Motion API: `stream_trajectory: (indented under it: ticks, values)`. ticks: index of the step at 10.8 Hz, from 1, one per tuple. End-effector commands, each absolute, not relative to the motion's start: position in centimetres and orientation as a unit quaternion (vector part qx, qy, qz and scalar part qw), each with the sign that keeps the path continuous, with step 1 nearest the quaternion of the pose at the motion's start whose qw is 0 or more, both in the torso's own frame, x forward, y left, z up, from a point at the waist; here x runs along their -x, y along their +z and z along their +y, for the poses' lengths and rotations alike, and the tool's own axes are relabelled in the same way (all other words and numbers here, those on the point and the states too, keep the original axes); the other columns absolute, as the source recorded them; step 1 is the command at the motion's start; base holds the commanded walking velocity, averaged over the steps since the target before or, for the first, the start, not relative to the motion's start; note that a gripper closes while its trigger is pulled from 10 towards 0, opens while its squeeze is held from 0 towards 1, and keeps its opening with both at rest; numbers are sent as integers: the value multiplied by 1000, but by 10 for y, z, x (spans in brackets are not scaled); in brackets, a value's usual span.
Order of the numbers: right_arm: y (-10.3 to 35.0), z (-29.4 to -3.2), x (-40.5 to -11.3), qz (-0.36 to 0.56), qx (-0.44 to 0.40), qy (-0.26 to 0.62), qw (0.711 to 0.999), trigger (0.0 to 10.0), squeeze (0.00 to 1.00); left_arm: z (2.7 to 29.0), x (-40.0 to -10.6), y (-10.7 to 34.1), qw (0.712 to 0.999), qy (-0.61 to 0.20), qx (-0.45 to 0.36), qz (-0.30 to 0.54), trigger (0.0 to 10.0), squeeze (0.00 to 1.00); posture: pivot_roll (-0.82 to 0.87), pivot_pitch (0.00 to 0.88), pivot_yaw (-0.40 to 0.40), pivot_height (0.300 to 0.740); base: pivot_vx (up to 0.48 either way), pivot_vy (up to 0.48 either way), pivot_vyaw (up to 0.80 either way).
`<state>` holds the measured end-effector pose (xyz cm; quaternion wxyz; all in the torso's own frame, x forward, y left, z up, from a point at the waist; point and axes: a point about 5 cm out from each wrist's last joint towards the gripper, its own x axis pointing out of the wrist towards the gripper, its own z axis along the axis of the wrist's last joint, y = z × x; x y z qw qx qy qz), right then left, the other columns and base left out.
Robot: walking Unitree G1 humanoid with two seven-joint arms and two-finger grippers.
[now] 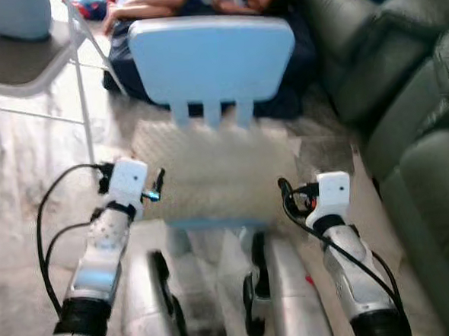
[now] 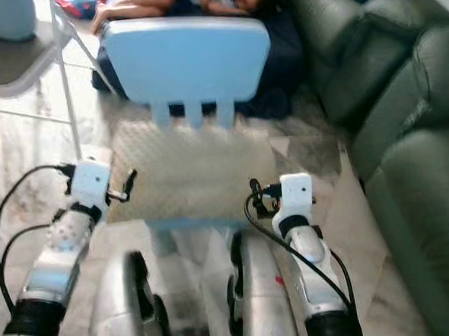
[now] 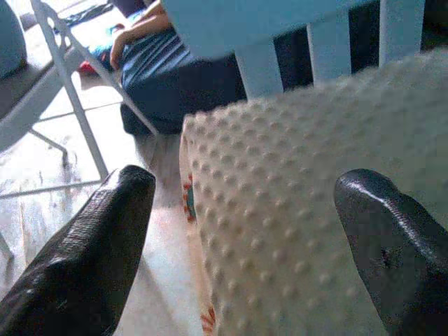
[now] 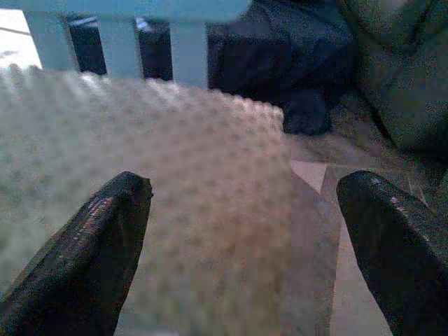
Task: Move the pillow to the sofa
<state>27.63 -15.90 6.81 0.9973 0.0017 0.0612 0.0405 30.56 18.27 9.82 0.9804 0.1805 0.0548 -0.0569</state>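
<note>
The cream pillow (image 1: 213,169) is spread wide and thin across the seat (image 1: 216,213), so its middle will sink into creases when the robot lifts it by its sides.
A cream, bumpy-textured pillow (image 1: 213,169) lies flat on the seat of a small light-blue chair (image 1: 212,58) straight ahead. The dark green sofa (image 1: 403,88) runs along the right side. My left gripper (image 3: 245,245) is open at the pillow's left edge, and the pillow's near corner (image 3: 308,231) lies between its fingers (image 3: 91,252). My right gripper (image 4: 245,245) is open at the pillow's right edge, its fingers (image 4: 84,252) spread on either side of the pillow's corner (image 4: 203,210). In the eye views the wrists (image 1: 126,185) (image 1: 329,196) flank the pillow.
A person lies on dark blue bedding (image 1: 199,2) behind the chair. A white folding chair (image 1: 28,66) stands at the left. Pale marble floor (image 1: 26,172) surrounds the chair. My silver legs (image 1: 152,294) show below the seat's front edge.
</note>
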Motion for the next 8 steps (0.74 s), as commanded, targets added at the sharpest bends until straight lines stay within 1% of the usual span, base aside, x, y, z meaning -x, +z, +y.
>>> stream_trajectory:
  ticks: [1,3,4,5,6,7,8]
  values:
    - [66,-166,-277,71,-2,32,997,10000,0,191,-309,101,981,-46,-180,54,10000,0,-60,261,-43,513,0,0,0]
    - [70,-166,-277,69,-4,40,997,10000,0,205,-317,106,983,-16,-173,55,10000,0,-77,285,-50,513,0,0,0]
    - [70,-166,-277,69,-4,41,997,10000,0,205,-317,107,984,-14,-172,52,10000,0,-81,290,-52,513,0,0,0]
    - [70,-167,-277,72,-2,42,996,10000,0,202,-318,106,985,-12,-165,55,10000,0,-81,306,-60,513,0,0,0]
    - [73,-171,-280,72,-15,19,997,10000,0,193,-317,101,987,-15,-146,65,10000,0,-79,320,-62,488,0,0,0]
    - [75,-168,-281,68,-14,26,997,10000,0,188,-315,99,985,-23,-157,63,10000,0,-79,326,-59,478,0,0,0]
    - [77,-165,-284,66,-14,35,997,10000,0,184,-313,99,987,-11,-146,59,10000,0,-79,349,-62,469,0,0,0]
